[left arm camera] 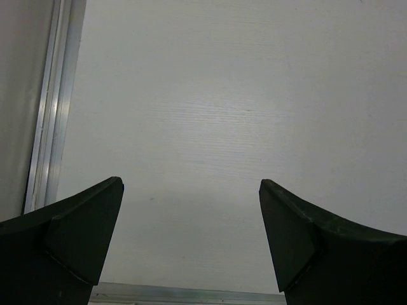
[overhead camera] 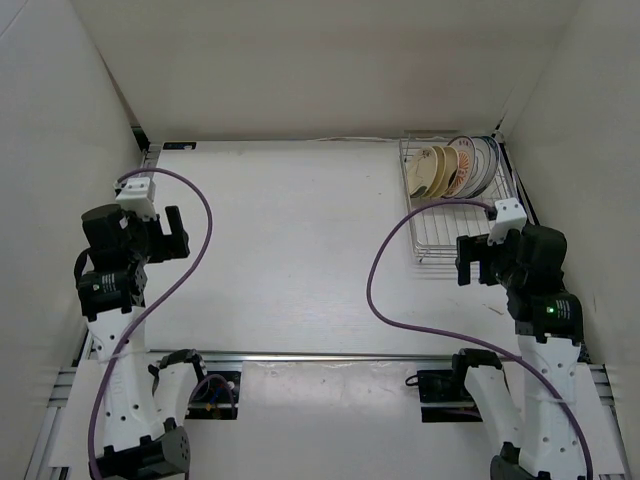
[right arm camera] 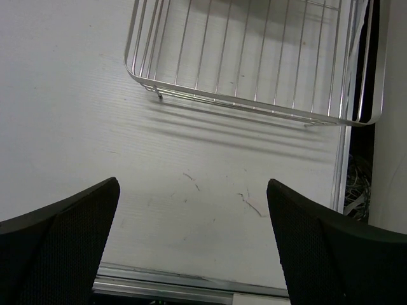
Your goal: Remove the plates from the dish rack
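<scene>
The cream-yellow plates are standing in the rack (overhead camera: 438, 166) a long way from the robot's left gripper, so its right gripper should take the outermost plate (overhead camera: 421, 173) and pass it over.
The silver wire dish rack (overhead camera: 440, 225) stands at the far right of the table. Several plates stand on edge at its far end: cream-yellow ones (overhead camera: 432, 172), a white one with orange-red pattern (overhead camera: 462, 166), and a white one with a blue rim (overhead camera: 485, 165). My right gripper (overhead camera: 472, 262) is open and empty, just at the rack's near edge; the rack's near end (right arm camera: 254, 63) shows in the right wrist view, empty. My left gripper (overhead camera: 178, 238) is open and empty over bare table at the left, far from the rack.
White walls close in the table on the left, back and right. A metal rail (overhead camera: 330, 355) runs along the near edge. Purple cables (overhead camera: 385, 290) loop from both arms over the table. A dark gap with wires (right arm camera: 357, 184) lies right of the rack.
</scene>
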